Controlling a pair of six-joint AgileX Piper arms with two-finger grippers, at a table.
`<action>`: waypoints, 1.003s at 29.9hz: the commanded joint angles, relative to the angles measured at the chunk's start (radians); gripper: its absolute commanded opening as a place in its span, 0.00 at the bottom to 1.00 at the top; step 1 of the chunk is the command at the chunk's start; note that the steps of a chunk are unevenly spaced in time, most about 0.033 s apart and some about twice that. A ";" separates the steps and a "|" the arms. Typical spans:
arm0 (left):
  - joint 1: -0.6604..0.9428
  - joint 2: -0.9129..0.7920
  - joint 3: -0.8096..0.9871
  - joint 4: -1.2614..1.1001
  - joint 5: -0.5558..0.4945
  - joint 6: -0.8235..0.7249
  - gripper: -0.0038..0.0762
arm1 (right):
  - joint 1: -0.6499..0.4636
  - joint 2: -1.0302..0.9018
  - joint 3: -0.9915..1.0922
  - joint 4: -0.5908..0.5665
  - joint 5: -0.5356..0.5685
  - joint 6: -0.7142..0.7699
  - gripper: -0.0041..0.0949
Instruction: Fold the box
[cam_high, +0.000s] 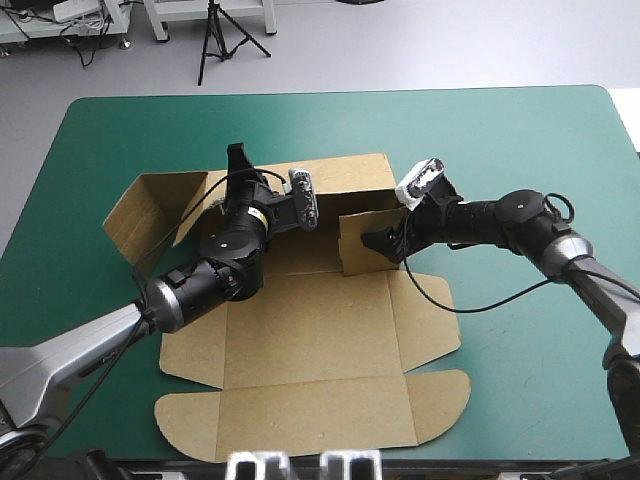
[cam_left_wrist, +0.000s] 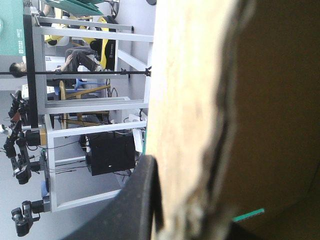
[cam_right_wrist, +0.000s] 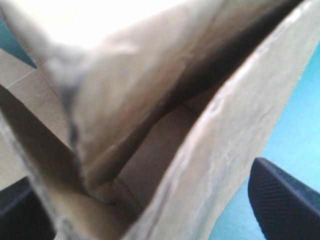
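Observation:
The lid (cam_high: 315, 419) is joined to the rest of the box by a crease (cam_high: 313, 382), so the lid will follow along when the robot lifts the box's side flap.
The brown box (cam_high: 310, 330) lies mid-table as a cut sheet, its lid with rounded flaps toward the near edge. Its back wall (cam_high: 345, 185) stands raised. My left gripper (cam_high: 240, 165) sits at that wall's left top edge; in the left wrist view the board (cam_left_wrist: 195, 125) runs along one black finger (cam_left_wrist: 142, 200), with my left gripper (cam_left_wrist: 170, 170) shut on it. A short side flap (cam_high: 362, 245) stands up on the right. My right gripper (cam_high: 378, 240) is at this flap. In the right wrist view my right gripper (cam_right_wrist: 140, 175) is open, folded board (cam_right_wrist: 150, 100) between the spread fingers.
A back-left flap (cam_high: 150, 210) of the box lies tilted outward toward the table's left edge. Bare teal-green cover (cam_high: 520, 130) shows beyond the box toward the far edge and along the right side.

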 joint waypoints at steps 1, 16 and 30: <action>-0.020 -0.032 -0.026 -0.027 -0.007 -0.005 0.07 | 0.005 -0.044 -0.030 0.059 -0.074 0.048 0.81; -0.096 -0.036 -0.026 -0.117 -0.012 -0.028 0.10 | 0.048 -0.044 -0.030 0.038 -0.045 0.080 0.03; -0.229 -0.085 -0.032 -0.121 0.046 -0.069 0.84 | 0.048 -0.044 -0.052 0.004 -0.138 0.174 0.03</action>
